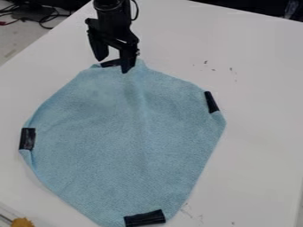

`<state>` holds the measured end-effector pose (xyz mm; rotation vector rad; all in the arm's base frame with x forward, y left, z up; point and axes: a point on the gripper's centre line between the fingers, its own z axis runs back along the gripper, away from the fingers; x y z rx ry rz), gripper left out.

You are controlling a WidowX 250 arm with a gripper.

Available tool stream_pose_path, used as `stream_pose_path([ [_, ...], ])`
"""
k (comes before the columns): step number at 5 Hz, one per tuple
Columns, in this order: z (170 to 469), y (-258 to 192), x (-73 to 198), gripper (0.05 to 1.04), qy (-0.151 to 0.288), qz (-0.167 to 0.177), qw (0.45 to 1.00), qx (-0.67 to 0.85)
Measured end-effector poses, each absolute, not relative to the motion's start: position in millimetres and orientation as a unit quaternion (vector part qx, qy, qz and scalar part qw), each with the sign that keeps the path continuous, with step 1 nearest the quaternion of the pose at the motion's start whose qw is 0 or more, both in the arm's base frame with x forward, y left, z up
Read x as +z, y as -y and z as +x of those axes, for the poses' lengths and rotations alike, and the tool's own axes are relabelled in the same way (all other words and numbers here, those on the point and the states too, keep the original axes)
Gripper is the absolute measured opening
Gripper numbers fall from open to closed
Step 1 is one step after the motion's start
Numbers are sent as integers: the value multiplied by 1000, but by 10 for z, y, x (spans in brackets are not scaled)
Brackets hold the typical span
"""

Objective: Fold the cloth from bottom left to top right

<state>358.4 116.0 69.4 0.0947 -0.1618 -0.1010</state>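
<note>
I expect the light blue cloth to fold over in a loose, raised ripple when I move the dark-tipped corner inward, because a faint crease runs down the cloth.
The black gripper (113,65) hangs over the top edge of the cloth, its two fingers apart, so it stands open. One fingertip is left of the top black strip, and the other overlaps the cloth's edge just right of it. Whether that finger touches the fabric, I cannot tell. The light blue cloth (121,142) lies spread out, with a faint crease running down from its top. Black strips mark its top (110,63), right (211,102), left (27,138) and bottom (145,218) edges.
The white table (260,111) has small dark marks right of the cloth's top and near its lower right. A yellow-orange object (22,222) sits in the bottom left corner beside a metallic rod. Dark cables (35,13) lie beyond the table's upper left edge.
</note>
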Motion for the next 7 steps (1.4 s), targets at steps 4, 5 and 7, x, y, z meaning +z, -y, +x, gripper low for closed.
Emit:
stream_pose_path([
  [4,2542,-1655,617,1000,85,55,987,126],
  [5,2241,-1856,542,1000,83,63,978,182],
  [7,1880,-1920,346,1000,65,49,968,236],
])
